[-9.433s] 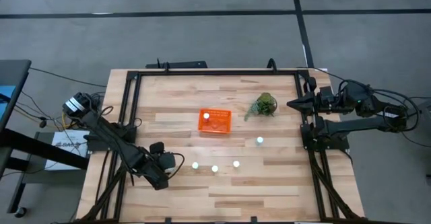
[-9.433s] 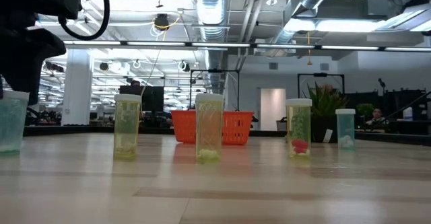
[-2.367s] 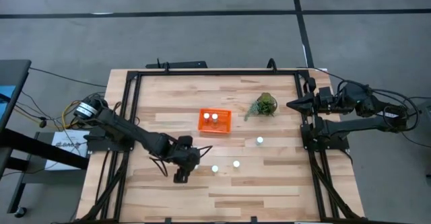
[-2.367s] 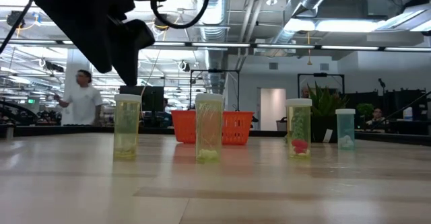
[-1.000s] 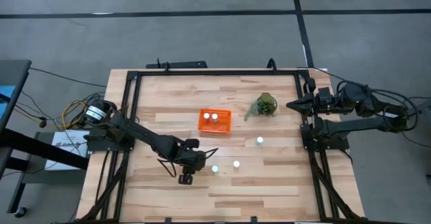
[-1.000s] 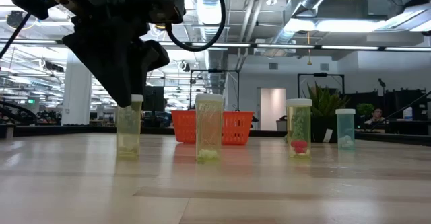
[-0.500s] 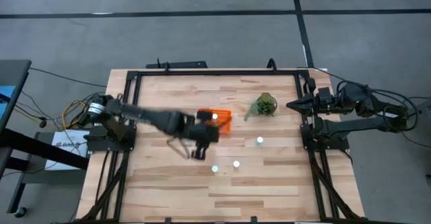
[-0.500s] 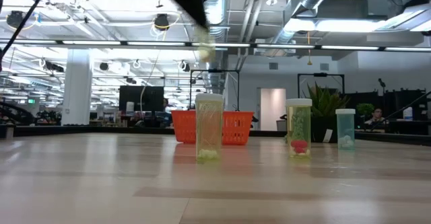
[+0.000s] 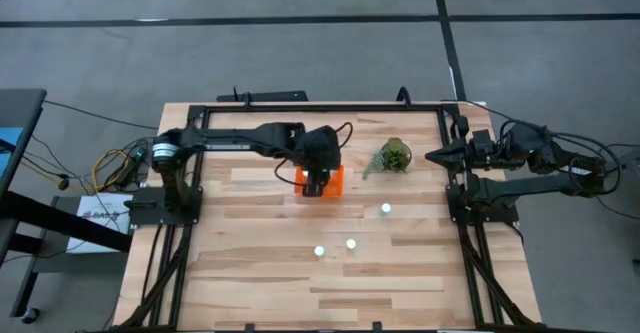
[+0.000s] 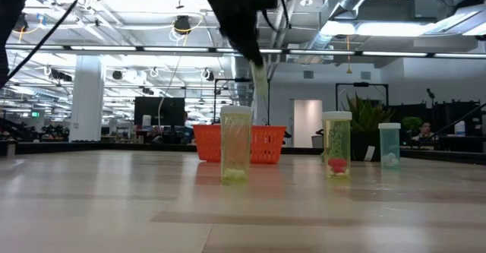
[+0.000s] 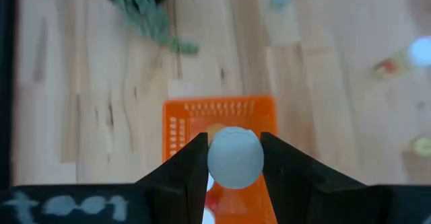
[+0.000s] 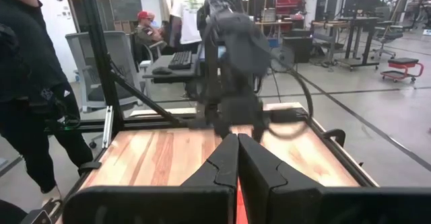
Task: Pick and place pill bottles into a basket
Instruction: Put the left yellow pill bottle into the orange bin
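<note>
The pill bottle [image 10: 260,80] is hanging over the orange basket's open top [image 10: 262,128] with its cap up. My left gripper should keep going down until the bottle is inside and then let go.
My left gripper [image 9: 318,180] hangs over the orange basket [image 9: 333,183] and is shut on a pill bottle with a white cap [image 11: 234,157]. In the low view the pale bottle [image 10: 260,86] shows below the gripper, above the basket [image 10: 273,144]. Three more bottles stand upright on the table [image 9: 319,251], [image 9: 351,243], [image 9: 386,209]. My right gripper [image 9: 432,155] waits shut at the table's right edge. My left gripper pinches the bottle between its two fingers [image 11: 192,163], one on each side of the cap [image 11: 234,143]. The fingers come from above, pointing down. The bottle hangs below them, slightly tilted [image 10: 262,93], lifted clear above the basket.
A green plant clump [image 9: 393,157] sits to the right of the basket. A black frame [image 9: 300,108] runs around the table's edges. People and office furniture show beyond the table in the right wrist view [image 12: 188,15].
My left gripper has lifted a bottle off the near-left part of the table and carried it up and toward the far edge. It now hangs over the basket. The bottle has gone with it, clear of the table.
</note>
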You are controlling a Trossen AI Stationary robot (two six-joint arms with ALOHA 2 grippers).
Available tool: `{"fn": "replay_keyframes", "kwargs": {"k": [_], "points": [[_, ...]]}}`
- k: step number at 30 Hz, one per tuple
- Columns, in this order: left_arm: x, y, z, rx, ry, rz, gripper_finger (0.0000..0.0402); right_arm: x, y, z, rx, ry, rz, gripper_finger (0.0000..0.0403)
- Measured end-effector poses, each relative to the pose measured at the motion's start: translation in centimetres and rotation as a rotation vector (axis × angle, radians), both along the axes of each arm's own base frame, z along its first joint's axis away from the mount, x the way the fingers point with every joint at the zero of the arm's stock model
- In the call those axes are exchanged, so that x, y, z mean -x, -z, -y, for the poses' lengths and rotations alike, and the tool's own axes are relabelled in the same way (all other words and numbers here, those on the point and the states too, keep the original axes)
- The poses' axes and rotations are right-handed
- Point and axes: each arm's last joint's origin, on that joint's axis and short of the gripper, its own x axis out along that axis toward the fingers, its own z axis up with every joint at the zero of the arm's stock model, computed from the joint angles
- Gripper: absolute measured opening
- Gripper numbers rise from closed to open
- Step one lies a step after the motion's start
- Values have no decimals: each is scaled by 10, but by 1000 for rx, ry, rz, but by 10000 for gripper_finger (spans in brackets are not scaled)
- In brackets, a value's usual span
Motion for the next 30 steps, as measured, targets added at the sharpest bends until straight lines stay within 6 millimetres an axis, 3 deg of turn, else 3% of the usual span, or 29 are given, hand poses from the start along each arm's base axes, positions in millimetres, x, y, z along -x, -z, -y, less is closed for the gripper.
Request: {"fn": "replay_keyframes", "kwargs": {"k": [6, 14, 25, 30], "points": [[-13, 34, -22, 36, -13, -66, 111, 0, 0, 0, 0, -1, -1, 0], [-31, 67, -27, 48, 25, -135, 111, 0, 0, 0, 0, 0, -1, 0], [-36, 65, -37, 68, 30, -104, 112, 0, 0, 0, 0, 0, -1, 0], [-37, 74, -37, 78, 30, -130, 112, 0, 0, 0, 0, 0, -1, 0]]}}
